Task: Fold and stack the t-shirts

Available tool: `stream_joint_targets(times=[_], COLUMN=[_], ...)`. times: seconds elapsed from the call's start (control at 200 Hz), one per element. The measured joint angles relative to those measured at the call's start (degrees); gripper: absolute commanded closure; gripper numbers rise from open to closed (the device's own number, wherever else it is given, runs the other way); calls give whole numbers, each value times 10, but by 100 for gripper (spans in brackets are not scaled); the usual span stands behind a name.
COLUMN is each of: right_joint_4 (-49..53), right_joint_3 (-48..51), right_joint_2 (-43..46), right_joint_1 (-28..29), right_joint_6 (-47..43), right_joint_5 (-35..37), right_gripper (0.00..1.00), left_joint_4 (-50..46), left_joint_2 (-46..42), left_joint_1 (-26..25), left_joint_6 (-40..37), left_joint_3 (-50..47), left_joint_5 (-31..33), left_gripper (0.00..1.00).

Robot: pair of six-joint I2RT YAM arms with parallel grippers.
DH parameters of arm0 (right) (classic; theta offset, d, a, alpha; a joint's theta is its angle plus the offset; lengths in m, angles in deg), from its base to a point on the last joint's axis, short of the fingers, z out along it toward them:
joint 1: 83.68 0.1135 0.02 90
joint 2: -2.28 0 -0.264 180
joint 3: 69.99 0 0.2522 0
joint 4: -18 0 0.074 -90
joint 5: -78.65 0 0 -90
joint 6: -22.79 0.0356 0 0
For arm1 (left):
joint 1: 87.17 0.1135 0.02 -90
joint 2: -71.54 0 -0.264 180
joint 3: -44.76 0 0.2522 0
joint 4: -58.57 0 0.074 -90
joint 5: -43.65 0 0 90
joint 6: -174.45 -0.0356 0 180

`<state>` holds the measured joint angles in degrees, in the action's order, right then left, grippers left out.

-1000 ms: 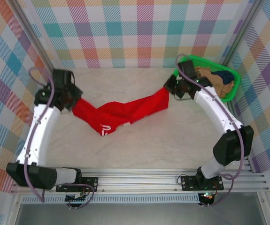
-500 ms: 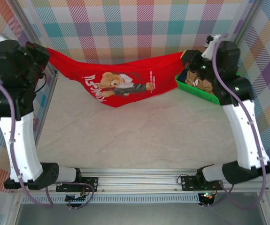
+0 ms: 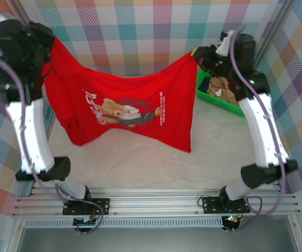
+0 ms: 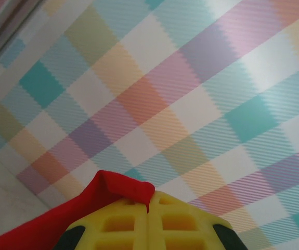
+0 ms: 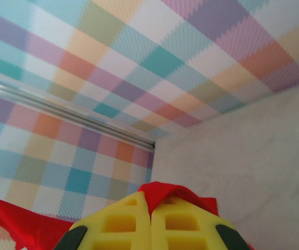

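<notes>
The red t-shirt's loose edge [image 3: 135, 131] hangs toward the near rail. My left gripper and right gripper should pull back toward the rail [image 3: 140, 197] and put the shirt down with its print facing down.
The red t-shirt [image 3: 124, 94] hangs spread out in the air above the table, with its teddy-bear print [image 3: 120, 111] facing up toward the top camera. My left gripper [image 3: 48, 41] is shut on the shirt's upper left corner, high by the left wall. My right gripper [image 3: 195, 55] is shut on the upper right corner, over the basket's near side. In the left wrist view, red cloth [image 4: 113, 190] is pinched between the yellow fingers of the left gripper [image 4: 149, 203]. The right gripper [image 5: 150, 205] likewise has red cloth [image 5: 178, 194] pinched in it. A tan t-shirt [image 3: 221, 86] lies in the basket.
A green plastic basket [image 3: 220, 105] stands at the back right, partly behind my right arm. The marbled table [image 3: 140, 163] lies below the hanging shirt. Checked walls close in the back and both sides, and an aluminium rail [image 3: 156, 202] runs along the near edge.
Both arms have lifted the red shirt off the table and drawn it apart. It has gone from a bunched strip to a spread sheet hanging with the print showing.
</notes>
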<state>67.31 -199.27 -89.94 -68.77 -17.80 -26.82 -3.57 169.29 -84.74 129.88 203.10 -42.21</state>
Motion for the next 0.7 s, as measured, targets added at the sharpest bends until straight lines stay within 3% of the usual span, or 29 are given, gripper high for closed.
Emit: stream_joint_targets(times=[0.12,0.24,0.31,0.45,0.7], right_joint_4=[-1,18,22,8,-37], right_joint_3=[-73,-287,-414,-482,-349], right_joint_2=[-130,-290,-360,-372,-244], right_joint_1=[-14,-22,-29,-57,-99], right_joint_6=[29,38,47,75,84], right_joint_5=[-34,-52,-56,-63,-75], right_gripper=[100,100,100,100,100], left_joint_4=[6,4,13,53,100], left_joint_2=[118,249,283,252,51], left_joint_1=[21,53,72,105,113], left_joint_6=[15,42,62,93,105], left_joint_3=[21,133,174,184,131], left_joint_5=[-60,-108,-127,-147,-177], left_gripper=[100,100,100,100,100])
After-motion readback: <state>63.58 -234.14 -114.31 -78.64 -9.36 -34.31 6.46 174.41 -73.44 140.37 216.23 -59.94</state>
